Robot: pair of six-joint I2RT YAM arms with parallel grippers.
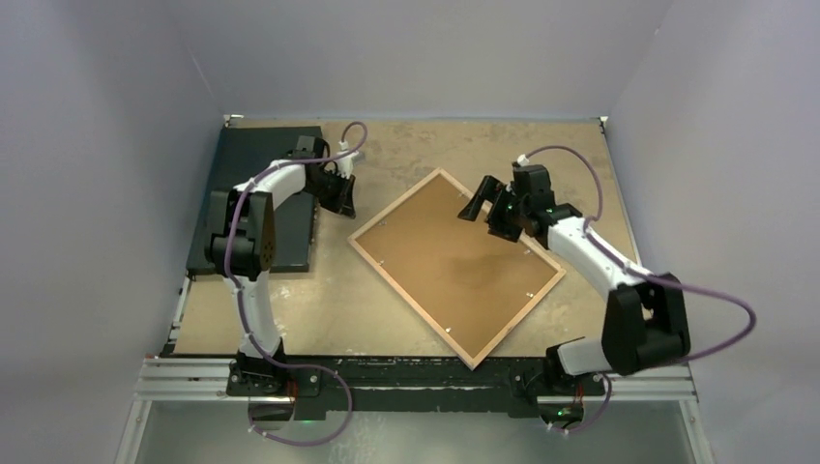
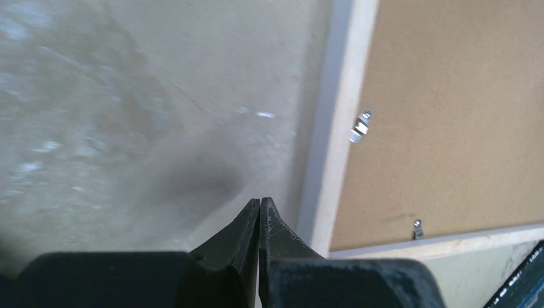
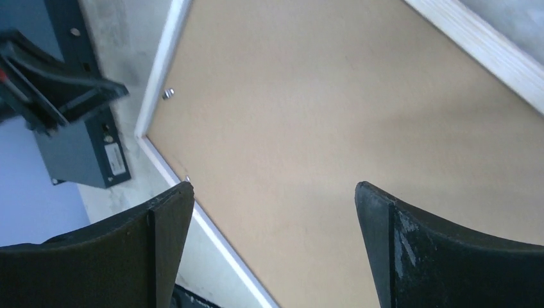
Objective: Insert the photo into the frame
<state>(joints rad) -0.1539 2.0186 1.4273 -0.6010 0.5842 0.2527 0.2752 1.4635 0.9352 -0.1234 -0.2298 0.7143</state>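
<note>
The frame lies crooked like a diamond, so next I turn it square and brace its short rail with my left gripper before working its clips.
The frame lies face down on the table, turned like a diamond, its light wooden rails uppermost. A brown fibreboard backing panel fills it, with small metal clips along the rail. The photo is hidden. My left gripper is shut with nothing in it, hanging over bare table just outside the frame's left corner. Over the frame's upper right part my right gripper stands open above the panel, its fingers wide apart and empty.
A flat black board lies at the back left of the table, under the left arm. Purple cables loop from both arms. A metal rail runs along the near edge. Grey walls close in both sides.
</note>
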